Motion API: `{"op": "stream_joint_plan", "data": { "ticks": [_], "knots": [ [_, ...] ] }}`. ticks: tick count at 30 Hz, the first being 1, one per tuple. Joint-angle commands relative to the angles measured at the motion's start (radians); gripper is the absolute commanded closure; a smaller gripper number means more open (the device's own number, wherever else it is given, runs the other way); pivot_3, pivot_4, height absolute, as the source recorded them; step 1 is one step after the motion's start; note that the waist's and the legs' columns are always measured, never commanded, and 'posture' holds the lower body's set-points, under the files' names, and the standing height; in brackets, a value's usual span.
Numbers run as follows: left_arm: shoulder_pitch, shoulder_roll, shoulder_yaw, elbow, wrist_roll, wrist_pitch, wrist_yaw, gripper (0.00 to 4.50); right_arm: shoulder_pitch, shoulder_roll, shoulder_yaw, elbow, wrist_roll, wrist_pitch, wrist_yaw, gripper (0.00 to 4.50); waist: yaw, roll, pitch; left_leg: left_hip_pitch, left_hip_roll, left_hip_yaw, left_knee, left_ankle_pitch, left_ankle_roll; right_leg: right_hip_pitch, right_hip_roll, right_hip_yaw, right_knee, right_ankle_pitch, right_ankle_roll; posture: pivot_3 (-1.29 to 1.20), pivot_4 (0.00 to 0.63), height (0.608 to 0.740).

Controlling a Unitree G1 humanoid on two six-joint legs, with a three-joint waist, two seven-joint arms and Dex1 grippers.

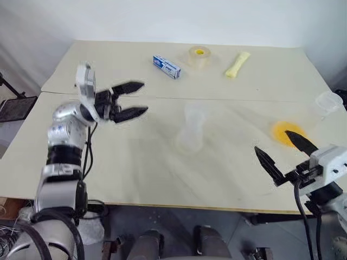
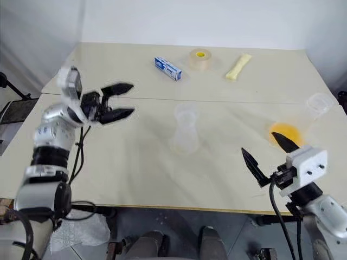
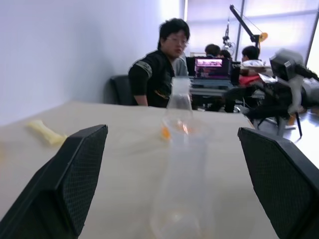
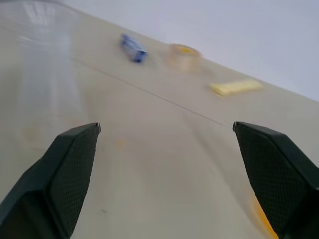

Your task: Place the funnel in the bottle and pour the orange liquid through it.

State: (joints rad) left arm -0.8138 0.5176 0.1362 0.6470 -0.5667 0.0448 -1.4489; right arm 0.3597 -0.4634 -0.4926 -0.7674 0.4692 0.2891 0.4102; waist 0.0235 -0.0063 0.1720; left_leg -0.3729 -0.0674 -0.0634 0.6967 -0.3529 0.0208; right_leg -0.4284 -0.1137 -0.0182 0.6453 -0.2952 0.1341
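I should keep moving my open right gripper toward the flask's neck (image 1: 320,112) and close it just below the flask's rim, as the flask (image 1: 289,132) is upright and has its neck free.
The clear bottle (image 1: 191,135) stands upright mid-table. A wider clear rim at its top looks like the funnel (image 1: 195,114) resting in the mouth, though clear on clear makes that hard to tell. The orange liquid (image 1: 279,130) is a small pool in the base of a clear flask, whose flared mouth (image 1: 329,102) shows up and to the right of it. My left gripper (image 1: 145,97) hangs open and empty left of the bottle, pointing at it, a hand's width away. My right gripper (image 1: 271,140) is open and empty near the front right, one finger in front of the pool.
Along the far side of the table (image 1: 135,179) lie a blue box (image 1: 166,66), a tape roll (image 1: 199,56) and a pale yellow packet (image 1: 237,64). A seam crosses the table behind the bottle. In the left wrist view a person (image 3: 159,64) sits beyond the table's far end.
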Motion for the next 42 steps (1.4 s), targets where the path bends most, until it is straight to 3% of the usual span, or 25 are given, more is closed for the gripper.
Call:
{"op": "stream_joint_plan", "data": {
  "ticks": [1,5,11,27,42],
  "knots": [
    [0.032,-0.010,-0.026,-0.052,0.044,-0.061,-0.049,0.04,0.038,0.068,-0.062,-0.095,-0.031,0.016,-0.122,0.00,0.000,-0.001,0.000,0.000,0.000,0.000,0.001,0.000,0.000,0.000,0.000,0.000,0.000,0.000,0.000,0.00,0.150,0.740],
    [0.045,0.000,-0.062,-0.050,0.078,-0.056,-0.109,0.04,0.041,0.125,-0.094,-0.113,-0.078,0.039,-0.228,0.00,-0.001,0.000,0.000,0.001,0.000,0.001,0.001,0.000,0.001,0.002,0.000,0.001,0.000,0.000,0.000,0.00,0.150,0.740],
    [0.014,-0.001,-0.071,-0.012,0.101,-0.090,-0.108,0.04,-0.069,0.103,-0.153,0.027,-0.082,0.043,-0.274,0.00,-0.009,0.000,0.000,0.002,0.001,0.003,0.000,0.000,0.001,0.001,0.002,0.003,0.001,0.000,0.000,0.00,0.150,0.740],
    [0.060,0.014,-0.059,-0.115,0.093,-0.066,-0.064,0.04,-0.523,-0.116,-0.146,0.639,0.004,-0.022,-0.060,0.00,-0.027,0.000,-0.001,0.003,0.001,0.004,-0.001,0.000,0.002,0.001,0.001,0.003,0.000,0.000,0.000,0.00,0.150,0.740],
    [0.131,0.032,-0.041,-0.252,0.081,-0.005,-0.016,0.04,-0.720,-0.139,-0.080,0.902,-0.021,-0.102,0.002,0.00,-0.026,0.001,0.000,0.002,0.002,0.004,-0.001,0.000,0.001,0.001,0.000,0.003,-0.002,0.000,0.000,0.00,0.150,0.740]
  ]
}}
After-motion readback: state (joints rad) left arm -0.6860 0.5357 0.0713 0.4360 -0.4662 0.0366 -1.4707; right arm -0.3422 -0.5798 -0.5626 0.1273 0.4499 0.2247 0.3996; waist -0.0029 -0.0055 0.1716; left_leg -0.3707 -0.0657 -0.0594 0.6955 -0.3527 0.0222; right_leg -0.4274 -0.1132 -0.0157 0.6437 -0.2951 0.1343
